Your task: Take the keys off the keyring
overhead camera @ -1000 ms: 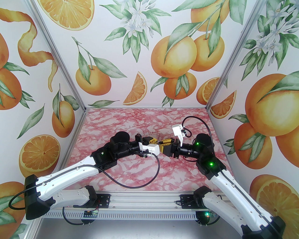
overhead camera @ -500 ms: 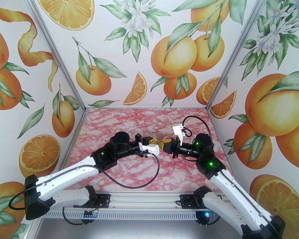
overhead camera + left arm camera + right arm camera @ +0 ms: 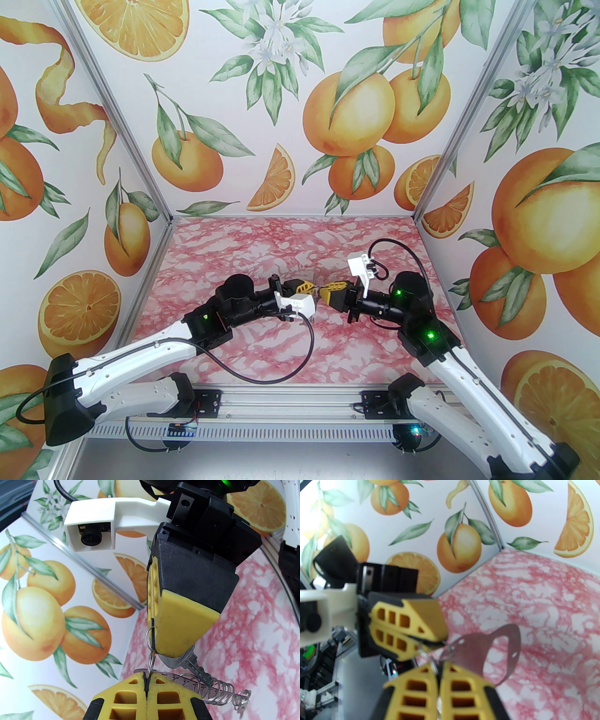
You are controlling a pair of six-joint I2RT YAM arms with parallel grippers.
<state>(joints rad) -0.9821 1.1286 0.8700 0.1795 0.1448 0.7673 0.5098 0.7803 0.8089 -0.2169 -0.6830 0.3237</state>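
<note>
Next, I open my left gripper and close it deeper around the linked rings, because it pinches the thin ring only with the ends of its fingers and the link is pulled tight.
My two grippers meet tip to tip above the middle of the pink table. The left gripper [image 3: 312, 291] [image 3: 145, 683] is shut on a thin wire ring [image 3: 151, 661] of the keyring. That ring links into another small ring [image 3: 148, 634] caught in the seam of the right gripper [image 3: 322, 293] [image 3: 154, 646] [image 3: 438, 668], which is shut. A silvery key [image 3: 195, 666] sticks out under the right fingertip. A flat metal plate with a large oblong hole, like a bottle opener, hangs in the air beside my right fingers. A coil of small rings [image 3: 218, 691] dangles below it.
The pink marbled table [image 3: 290, 347] lies well below the held parts. Orange-print walls close in the left, back and right sides. The left arm's black cable [image 3: 281, 372] loops over the near part of the table. An aluminium rail [image 3: 290, 404] runs along the near edge.
The right gripper has closed from open to shut at the left gripper's tip. Both wrists have shifted slightly toward the near side, and the left elbow has moved left.
</note>
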